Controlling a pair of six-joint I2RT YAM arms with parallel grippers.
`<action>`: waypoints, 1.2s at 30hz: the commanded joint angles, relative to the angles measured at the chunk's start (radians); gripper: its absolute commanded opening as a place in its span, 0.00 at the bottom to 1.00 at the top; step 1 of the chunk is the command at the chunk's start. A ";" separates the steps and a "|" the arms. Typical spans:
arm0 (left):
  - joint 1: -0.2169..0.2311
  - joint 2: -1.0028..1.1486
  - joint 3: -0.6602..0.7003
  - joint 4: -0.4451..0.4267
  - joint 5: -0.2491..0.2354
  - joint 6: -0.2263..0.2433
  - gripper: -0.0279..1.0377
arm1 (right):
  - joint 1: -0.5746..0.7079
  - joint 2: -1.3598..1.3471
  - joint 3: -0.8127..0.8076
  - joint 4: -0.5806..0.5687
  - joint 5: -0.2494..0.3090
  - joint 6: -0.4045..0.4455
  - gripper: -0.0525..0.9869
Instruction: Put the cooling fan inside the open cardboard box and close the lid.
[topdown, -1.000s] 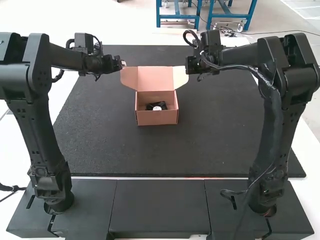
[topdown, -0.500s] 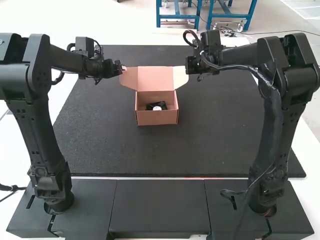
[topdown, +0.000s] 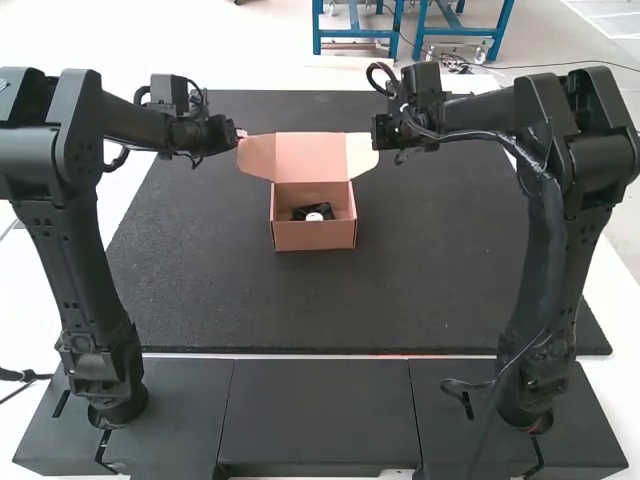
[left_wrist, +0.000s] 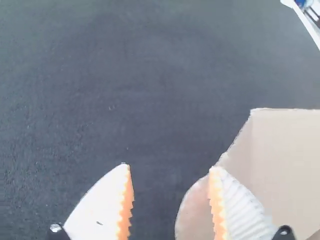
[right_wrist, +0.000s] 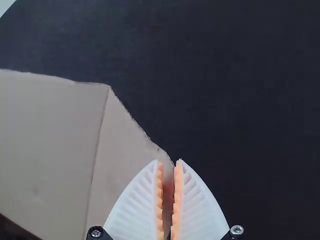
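Observation:
The splayed flap (topdown: 256, 157) is joined to the raised lid by a straight crease (topdown: 275, 158), so the flap will swing inward along that crease when the robot folds it.
The cardboard box (topdown: 312, 228) stands open in the middle of the black mat, its lid (topdown: 305, 157) raised at the back. The black cooling fan (topdown: 313, 213) lies inside. My right gripper (topdown: 379, 141) is at the lid's right side flap, and in the right wrist view it (right_wrist: 167, 164) is shut on that flap's edge (right_wrist: 125, 150). My left gripper (topdown: 236, 132) hovers at the lid's left side flap, part open; in the left wrist view its fingers have the flap's edge between them.
The black mat (topdown: 200, 270) extends well beyond the box on every side. A white table border runs along its front and left. Both arm bases stand on a dark platform (topdown: 320, 415) at the near edge.
My left gripper dipped toward the lid's left flap, then drew back slightly to the left. The right gripper, box and fan have not moved.

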 joint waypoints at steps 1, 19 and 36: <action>-0.016 -0.060 0.014 0.009 0.033 -0.017 0.29 | 0.038 -0.005 -0.043 -0.032 -0.064 0.009 0.13; -0.038 -0.040 -0.002 -0.007 0.053 -0.016 0.18 | 0.035 -0.005 -0.054 -0.032 -0.073 0.005 0.13; -0.081 -0.085 0.014 -0.021 0.036 0.004 0.05 | 0.041 -0.008 -0.043 -0.023 -0.084 0.025 0.13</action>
